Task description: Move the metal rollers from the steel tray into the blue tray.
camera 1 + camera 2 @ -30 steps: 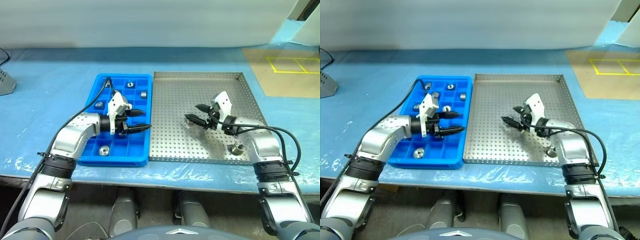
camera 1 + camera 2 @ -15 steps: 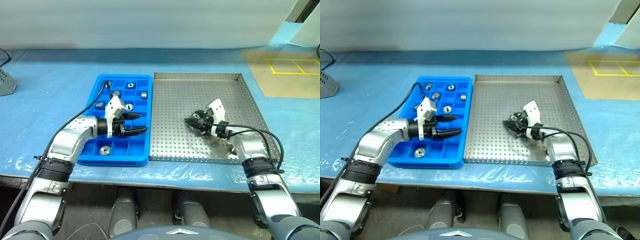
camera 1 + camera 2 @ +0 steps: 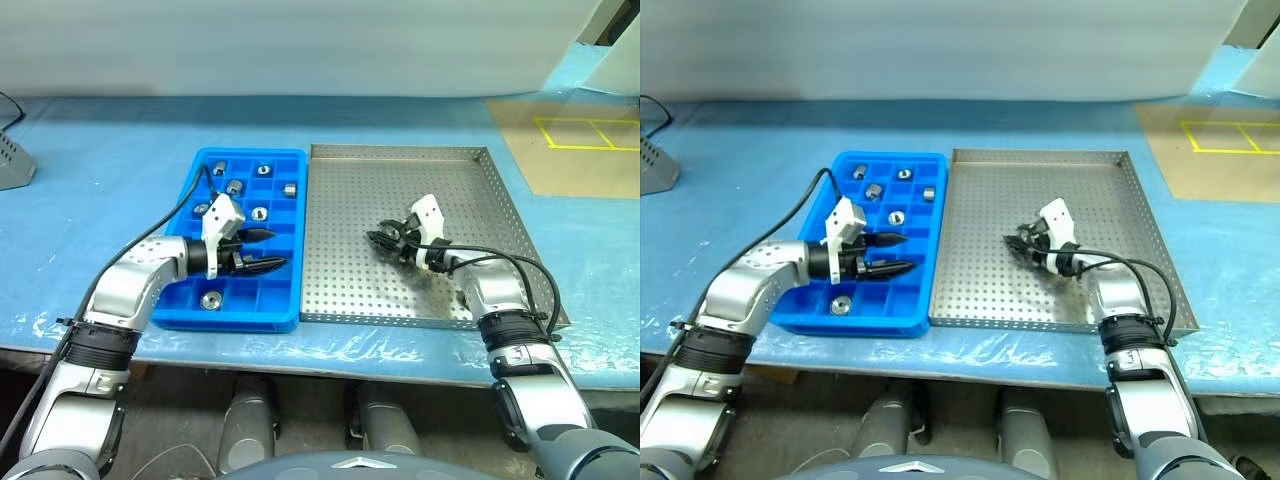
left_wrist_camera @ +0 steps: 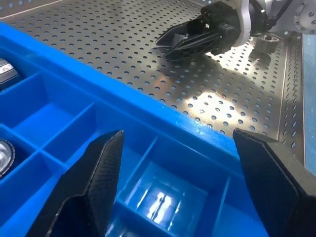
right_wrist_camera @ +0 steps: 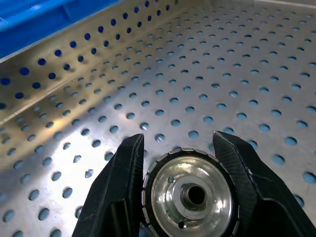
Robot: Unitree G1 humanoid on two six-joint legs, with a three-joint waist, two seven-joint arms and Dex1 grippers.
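My right gripper keeps moving with the roller (image 5: 191, 195) it holds upright until it can drop the roller into the blue compartment (image 3: 284, 241), which is empty beyond my left gripper's fingers.
The steel tray (image 3: 345, 200) lies right of the blue tray (image 3: 240, 322). My right gripper (image 3: 384, 240) rests low on the steel tray's perforated floor, shut on a metal roller (image 5: 190, 193) that sits upright between its fingers (image 5: 129, 163). A second roller (image 4: 265, 43) lies on the steel floor beside my right arm. Several rollers (image 3: 258, 213) sit in the blue tray's compartments. My left gripper (image 3: 262, 251) hovers open over the blue tray's right side with nothing in it, pointing toward the steel tray. In the left wrist view my right gripper (image 4: 170, 42) shows beyond the blue rim.
Both trays sit on a table under blue plastic sheeting (image 3: 100, 170). A cardboard sheet with yellow tape lines (image 3: 575, 130) lies at the far right. A grey object (image 3: 12, 160) stands at the left edge. A white wall backs the table.
My right gripper's fingers have closed from open onto the roller on the steel tray and dropped slightly toward its floor. The left gripper stays open, almost where it was.
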